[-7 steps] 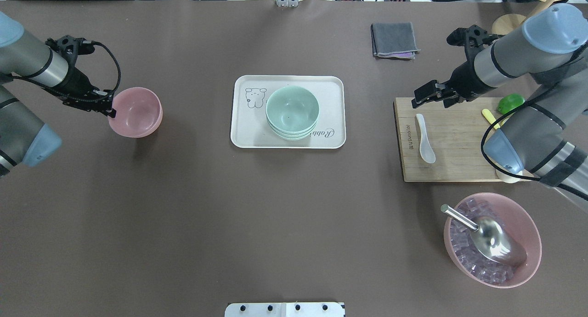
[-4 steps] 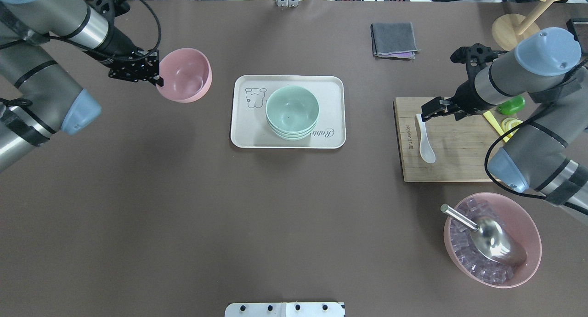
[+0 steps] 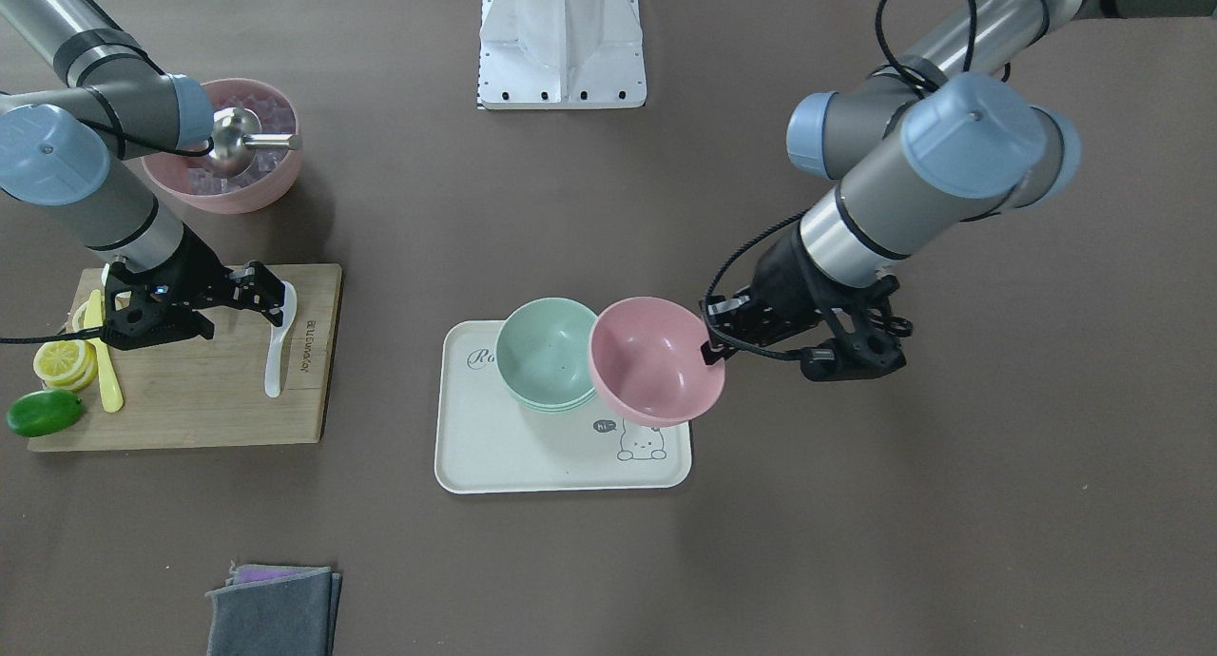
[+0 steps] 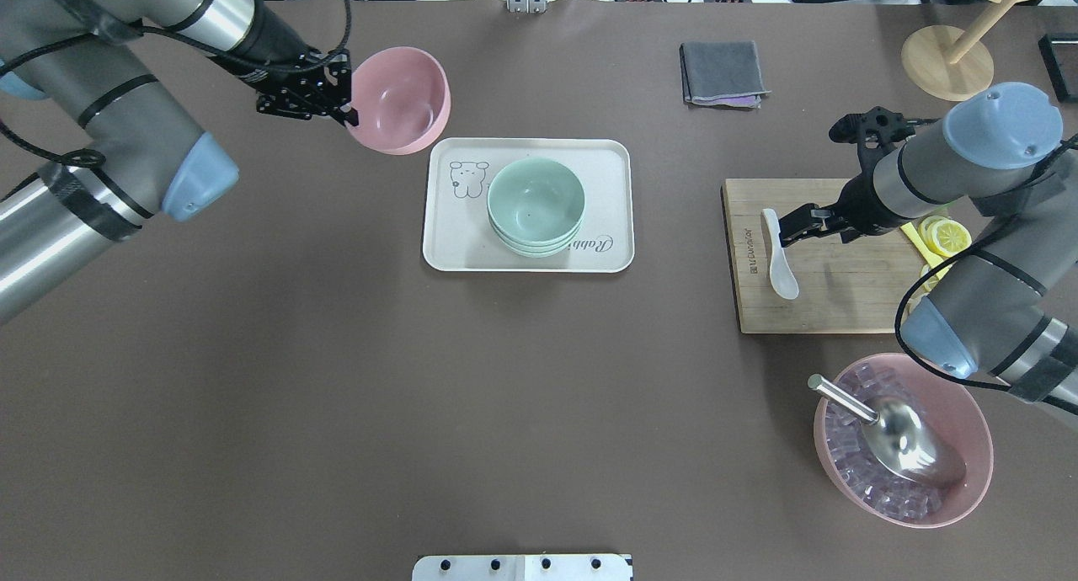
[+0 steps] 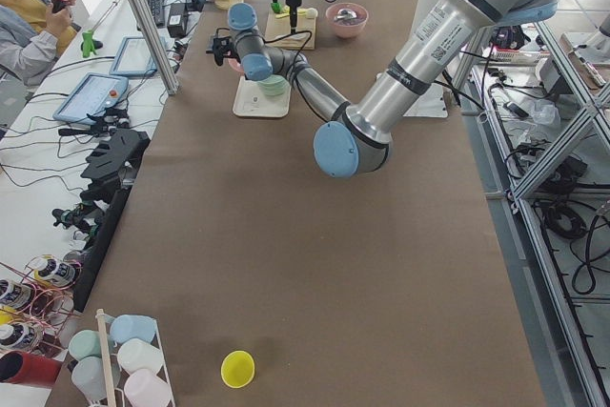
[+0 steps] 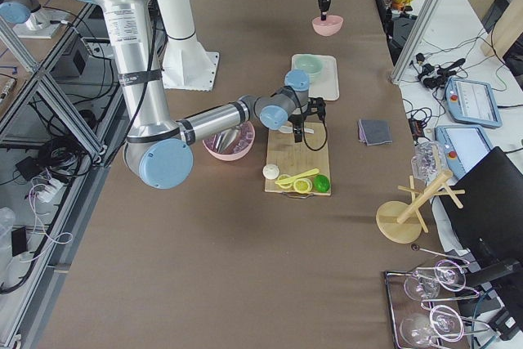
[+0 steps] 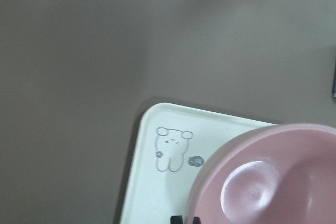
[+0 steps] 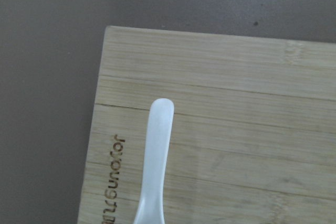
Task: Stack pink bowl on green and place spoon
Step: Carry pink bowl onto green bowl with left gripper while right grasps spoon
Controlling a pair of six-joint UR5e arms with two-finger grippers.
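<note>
The white spoon [image 3: 280, 342] looks almost as long as the pink bowl's opening [image 3: 653, 357], so I expect it to lean over the pink bowl's rim when I lower it in.
My left gripper [image 4: 344, 109] is shut on the rim of the pink bowl [image 4: 397, 99] and holds it in the air by the tray's bear corner. The front view shows the bowl [image 3: 654, 373] beside the green bowls, partly over the tray. In the left wrist view the bowl [image 7: 273, 182] fills the lower right. The stacked green bowls [image 4: 536, 204] sit on the cream tray [image 4: 446, 244]. The white spoon [image 4: 778, 253] lies on the wooden cutting board [image 4: 842, 295]. My right gripper [image 4: 790, 227] is open, just above the spoon's handle [image 8: 157, 150].
Lemon slices [image 4: 943, 236] and a lime [image 3: 43, 414] lie on the board's outer end. A large pink bowl of ice with a metal scoop [image 4: 901, 438] stands near the robot's right. A grey cloth [image 4: 724, 73] and a wooden stand [image 4: 947, 50] are at the far side.
My left gripper has lifted the pink bowl off the table's left side and carried it right and farther away, up to the tray. My right gripper has moved down to the spoon's handle.
</note>
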